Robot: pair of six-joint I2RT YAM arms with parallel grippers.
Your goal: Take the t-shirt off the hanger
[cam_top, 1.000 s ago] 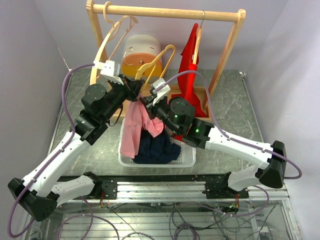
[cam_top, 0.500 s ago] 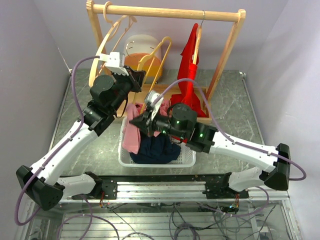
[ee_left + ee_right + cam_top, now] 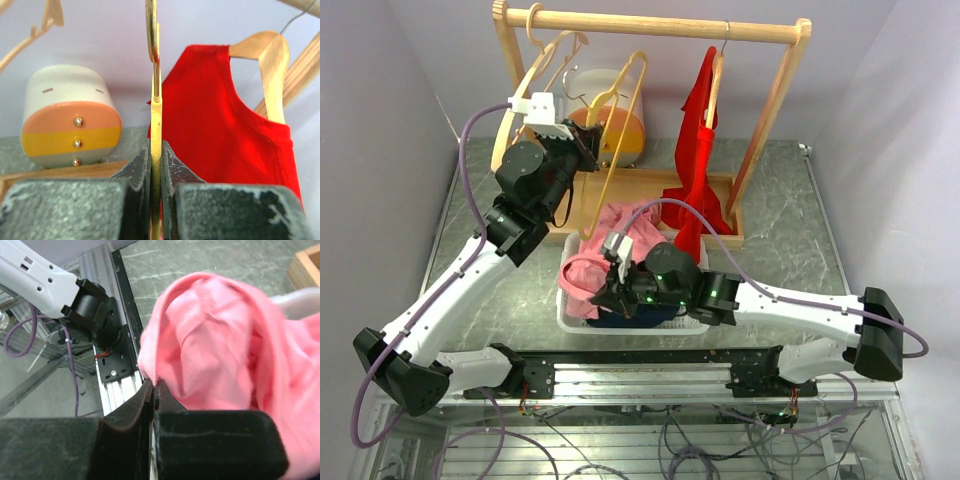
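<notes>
The yellow hanger's hook [image 3: 567, 77] is upright in front of a clear part of the rack bar [image 3: 595, 20], so my left gripper should keep lifting it until the hook sits on the bar.
My left gripper [image 3: 588, 152] is shut on a bare yellow wooden hanger [image 3: 617, 125] and holds it up near the rack; in the left wrist view the hanger [image 3: 156, 115] stands edge-on between the jaws. My right gripper [image 3: 607, 297] is shut on the hem of the pink t-shirt [image 3: 605, 250], which lies off the hanger, bunched in the white basket [image 3: 685, 322] over a dark navy garment [image 3: 638, 318]. In the right wrist view the pink t-shirt [image 3: 225, 345] fills the middle and right above my shut jaws, with the other arm's base and rails at left.
A wooden rack [image 3: 650, 25] stands at the back with an empty pale hanger [image 3: 535, 70] and a red t-shirt [image 3: 700, 140] on its own hanger. A white, orange and yellow canister [image 3: 598, 110] sits behind the rack. Aluminium rails [image 3: 640, 380] run along the near edge.
My right gripper pulled the pink t-shirt down and off the hanger into the basket. My left gripper lifted the bare hanger up and back toward the rack.
</notes>
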